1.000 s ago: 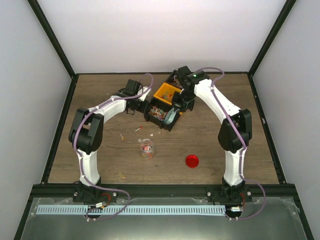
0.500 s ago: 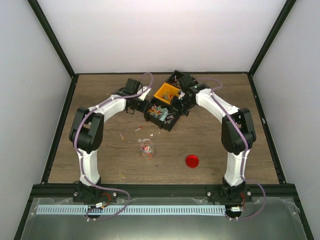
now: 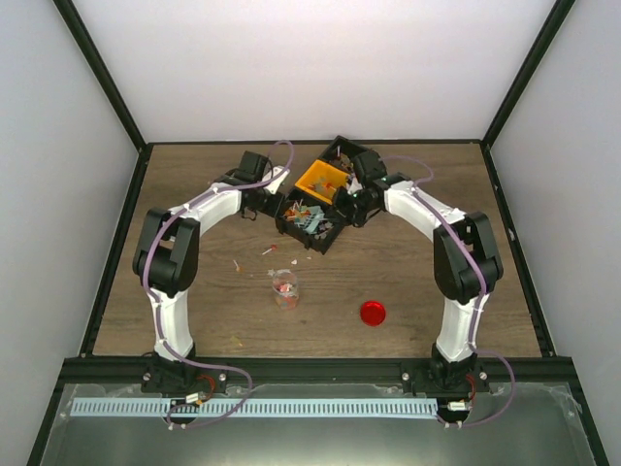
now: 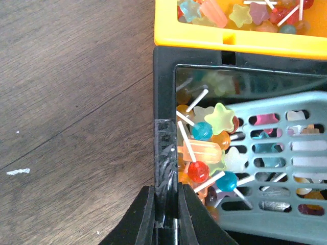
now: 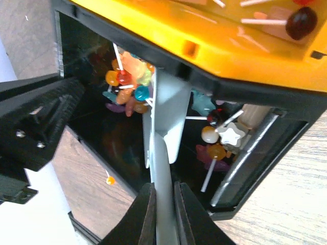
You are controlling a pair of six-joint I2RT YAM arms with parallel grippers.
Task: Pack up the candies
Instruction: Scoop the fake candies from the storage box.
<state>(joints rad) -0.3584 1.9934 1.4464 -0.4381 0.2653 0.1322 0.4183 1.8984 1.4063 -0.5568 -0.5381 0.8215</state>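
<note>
The scoop sits steep behind the candies heaped [image 4: 203, 148] against the black bin's side, so my right gripper must tip the scoop flatter [image 4: 281, 163] under them and raise the load.
The candies [image 4: 204, 153], small coloured sweets on white sticks, fill a black bin [image 3: 328, 240] and a yellow bin [image 3: 323, 179] at the table's back centre. My left gripper [image 4: 166, 190] is shut on the black bin's left wall [image 4: 164, 138]; from above it [image 3: 281, 207] sits at the bin's left side. My right gripper [image 5: 162, 186] is shut on the handle of a teal slotted scoop [image 5: 166, 117]. The scoop [image 4: 286, 168] lies down inside the black bin over the candies [image 5: 127, 81]. Seen from above, the right gripper [image 3: 342, 205] is at the bin's right side.
A small clear jar [image 3: 284, 288] with a few candies stands in front of the bins. A red round lid [image 3: 373, 313] lies to its right. Loose candies [image 3: 270, 250] are scattered on the wood between jar and bin. Black frame rails border the table.
The right arm has swung toward the front and lowered, bringing the scoop from a raised tilt down into the black bin. The black bin has shifted slightly. The left gripper keeps its hold.
</note>
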